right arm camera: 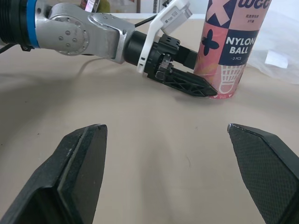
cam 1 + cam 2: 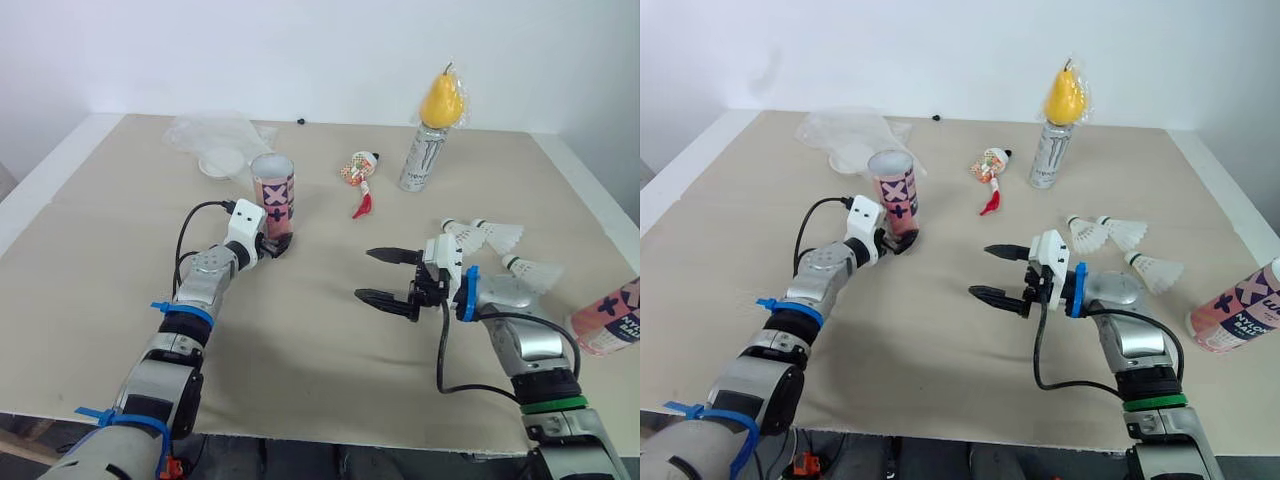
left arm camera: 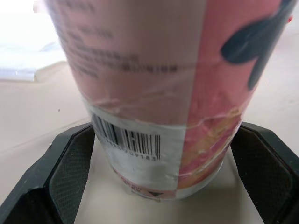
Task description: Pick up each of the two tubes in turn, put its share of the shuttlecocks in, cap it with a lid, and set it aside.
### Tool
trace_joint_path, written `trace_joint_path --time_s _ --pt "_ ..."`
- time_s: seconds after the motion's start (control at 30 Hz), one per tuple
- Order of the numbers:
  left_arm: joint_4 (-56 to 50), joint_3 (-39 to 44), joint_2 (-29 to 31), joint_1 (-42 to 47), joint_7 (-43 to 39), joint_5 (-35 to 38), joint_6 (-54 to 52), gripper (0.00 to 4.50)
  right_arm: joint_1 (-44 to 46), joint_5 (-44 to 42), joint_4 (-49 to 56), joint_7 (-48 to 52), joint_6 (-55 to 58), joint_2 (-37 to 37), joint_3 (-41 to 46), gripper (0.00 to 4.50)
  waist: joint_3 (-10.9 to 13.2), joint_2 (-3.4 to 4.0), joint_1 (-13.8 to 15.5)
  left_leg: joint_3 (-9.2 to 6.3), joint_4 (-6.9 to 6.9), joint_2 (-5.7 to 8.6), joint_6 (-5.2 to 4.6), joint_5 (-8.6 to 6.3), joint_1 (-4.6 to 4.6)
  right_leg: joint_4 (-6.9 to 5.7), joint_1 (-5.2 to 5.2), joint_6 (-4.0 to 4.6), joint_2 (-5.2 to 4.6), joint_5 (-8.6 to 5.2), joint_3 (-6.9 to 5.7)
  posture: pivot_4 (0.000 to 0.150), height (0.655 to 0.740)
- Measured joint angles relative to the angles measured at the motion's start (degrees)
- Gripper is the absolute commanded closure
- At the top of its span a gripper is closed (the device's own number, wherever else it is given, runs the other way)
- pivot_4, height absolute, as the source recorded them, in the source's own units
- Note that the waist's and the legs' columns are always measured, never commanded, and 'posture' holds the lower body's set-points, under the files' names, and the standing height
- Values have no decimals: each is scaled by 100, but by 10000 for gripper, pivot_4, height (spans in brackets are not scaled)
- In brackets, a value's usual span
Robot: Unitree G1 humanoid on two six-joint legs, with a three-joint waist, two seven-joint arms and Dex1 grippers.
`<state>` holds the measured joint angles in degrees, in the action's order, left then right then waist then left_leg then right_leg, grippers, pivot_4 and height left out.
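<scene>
The pink tube [image 2: 275, 196] is clearly taller than a shuttlecock [image 2: 534, 272], so I expect the stacked shuttlecocks to fit below the tube's rim when I fill it.
A pink shuttlecock tube [image 2: 272, 190] stands upright and uncapped left of the table's middle. My left gripper [image 2: 275, 243] is open, its two fingers [image 3: 70, 172] flanking the tube's base [image 3: 149, 154] closely at table level. My right gripper [image 2: 364, 274] hovers open and empty over the middle of the table, pointing toward the tube [image 1: 231, 46]. Three white shuttlecocks [image 2: 500, 237] lie just behind my right wrist. The second pink tube [image 2: 610, 318] stands upright at the right edge. A white lid [image 2: 222, 162] rests on clear plastic behind the upright tube.
A crumpled clear plastic bag [image 2: 215, 130] lies at the back left. A drink can [image 2: 422, 158] with a yellow pear-shaped toy [image 2: 442, 100] on top stands at the back. A small patterned ornament with a red tassel lies nearby.
</scene>
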<state>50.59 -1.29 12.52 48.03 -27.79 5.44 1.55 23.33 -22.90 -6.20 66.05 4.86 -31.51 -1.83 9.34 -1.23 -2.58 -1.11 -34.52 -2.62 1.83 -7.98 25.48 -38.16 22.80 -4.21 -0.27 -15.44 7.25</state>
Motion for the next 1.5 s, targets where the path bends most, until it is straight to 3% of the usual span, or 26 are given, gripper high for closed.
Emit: trace_joint_path --time_s 0.5,0.67,1.07,1.5 --pt "1475 254 -91 806 -164 -6 491 0 -100 -16 416 -135 238 29 -6 644 0 -1 0 -5 0 1 1 0 7 0 2 -2 0 -2 -5 1500 7400" --pt "1594 347 -97 834 -128 -29 606 11694 -113 -33 446 -163 281 29 -6 0 0 -1 1 -6 0 1 1 1 7 -1 2 -2 0 -1 -5 1500 7400" --pt "1528 321 12 764 -296 -280 1051 11694 -112 -55 444 -299 320 44 -2 0 0 -1 0 -6 0 1 1 1 7 -1 3 -2 0 -1 -5 1500 7400" --pt "412 110 239 84 -1034 -320 1208 11694 -263 -648 675 -1130 1038 367 477 0 0 -1 -1 -7 -1 0 2 2 8 -4 2 2 0 1 -6 1500 7400"
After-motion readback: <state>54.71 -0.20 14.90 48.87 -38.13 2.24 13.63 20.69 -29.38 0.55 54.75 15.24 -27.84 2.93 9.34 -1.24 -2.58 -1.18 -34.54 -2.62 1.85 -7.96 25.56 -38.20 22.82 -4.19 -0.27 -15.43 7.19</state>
